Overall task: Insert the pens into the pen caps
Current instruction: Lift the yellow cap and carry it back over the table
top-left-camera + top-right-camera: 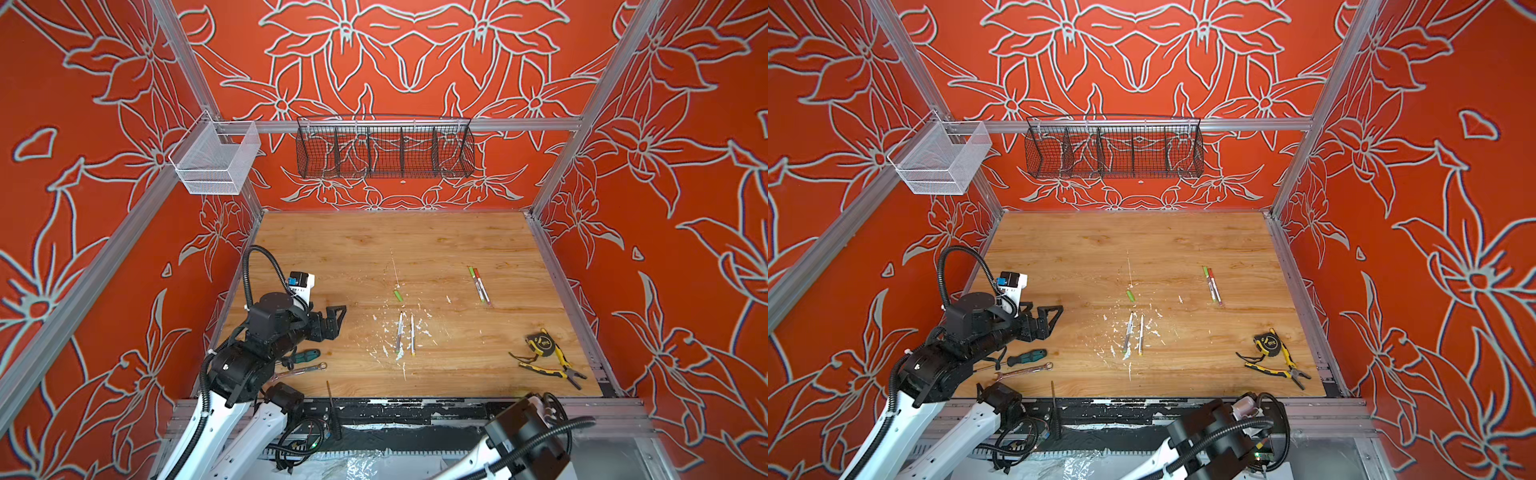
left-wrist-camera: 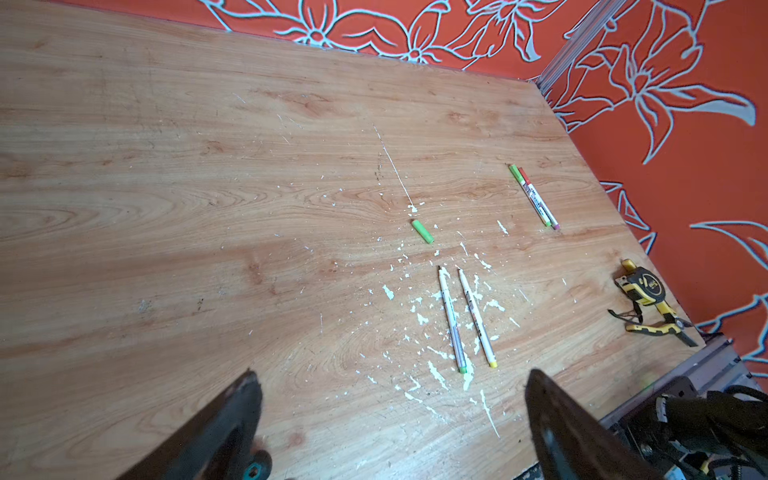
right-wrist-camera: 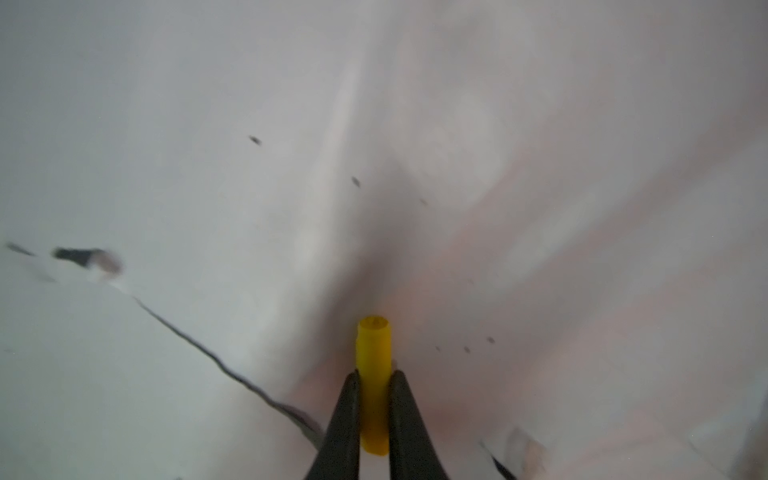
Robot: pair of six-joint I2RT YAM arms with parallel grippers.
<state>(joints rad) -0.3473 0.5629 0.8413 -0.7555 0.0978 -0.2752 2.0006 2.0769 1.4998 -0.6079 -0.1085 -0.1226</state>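
Observation:
I should keep carrying the yellow pen cap (image 3: 373, 342), which lies lengthwise in my right gripper's fingers, until it lies on the clear wood (image 1: 415, 292) next to the green pen cap.
Two uncapped pens (image 1: 400, 334) (image 1: 412, 334) lie side by side at the table's middle, seen also in the left wrist view (image 2: 452, 320) (image 2: 478, 320). A loose green pen cap (image 1: 398, 296) (image 2: 422, 231) lies just behind them. Two capped pens (image 1: 478, 284) (image 2: 534, 195), one with a green cap and one with a red cap, rest together at the right. My left gripper (image 1: 337, 320) (image 2: 391, 372) hovers open and empty at the left. In the right wrist view my right gripper (image 3: 375, 372) is shut on a yellow pen cap (image 3: 374, 345) before a blurred whitish surface. It is hidden in both top views.
A green-handled screwdriver (image 1: 305, 355) and a silver wrench (image 1: 301, 370) lie under the left arm. A tape measure (image 1: 542, 341) and yellow pliers (image 1: 552, 368) sit at the front right. A black wire basket (image 1: 384, 149) and a white mesh basket (image 1: 216, 160) hang on the rails.

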